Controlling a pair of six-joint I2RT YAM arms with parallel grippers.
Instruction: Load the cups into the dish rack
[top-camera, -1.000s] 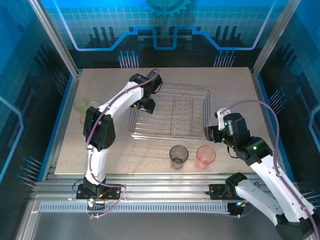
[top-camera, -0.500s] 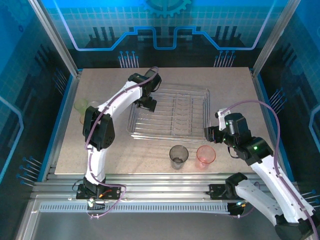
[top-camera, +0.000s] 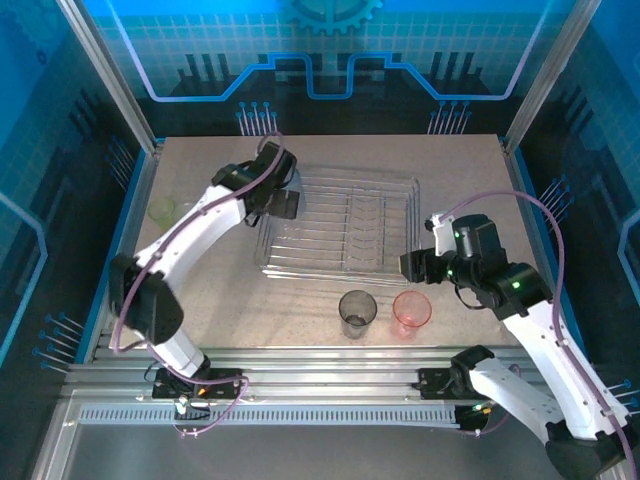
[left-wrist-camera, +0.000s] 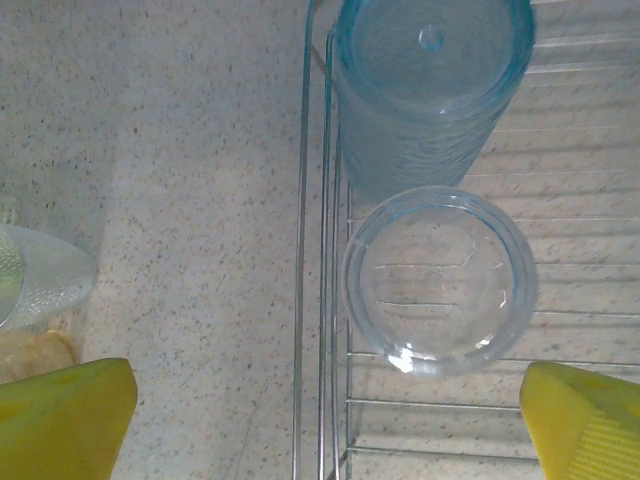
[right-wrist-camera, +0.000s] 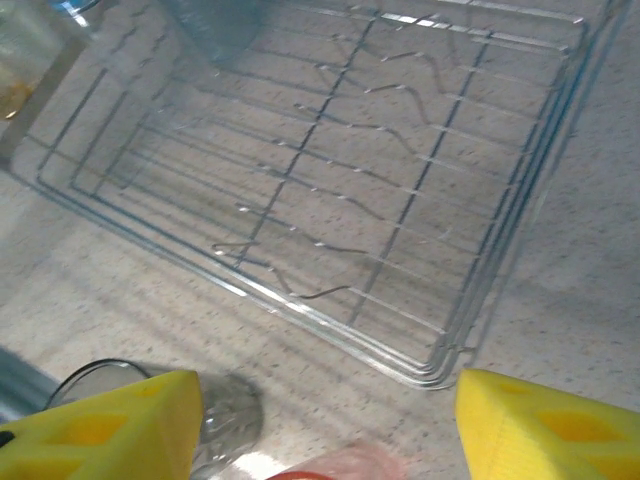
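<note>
I should keep lowering my right gripper's open fingers until they straddle the smoky grey cup's rim (top-camera: 375, 303), since that cup is standing upright and well clear of the pink cup.
The silver wire dish rack (top-camera: 340, 272) lies mid-table. At its left end a pale blue cup (left-wrist-camera: 430, 90) stands upside down, and a clear cup (left-wrist-camera: 438, 280) stands right beside it. My left gripper (top-camera: 283, 204) hovers open over the rack's left rim (left-wrist-camera: 303, 250), empty. A smoky grey cup (top-camera: 357, 312) and a pink cup (top-camera: 411, 312) stand upright in front of the rack. My right gripper (top-camera: 410, 265) hangs open above them by the rack's near right corner (right-wrist-camera: 430, 370), holding nothing. The yellow-green cups (top-camera: 161, 210) sit at the table's left, partly behind my left arm.
The left wrist view catches the yellow-green cups (left-wrist-camera: 30, 290) at its left edge, on bare speckled table left of the rack. Blue enclosure walls and metal posts (top-camera: 110, 80) ring the table. The rack's middle and right rows of tines (right-wrist-camera: 400, 180) hold nothing.
My left arm has swung its elbow out to the left, and its gripper slid from inside the rack to the left rim. The right gripper shifted slightly towards the rack.
</note>
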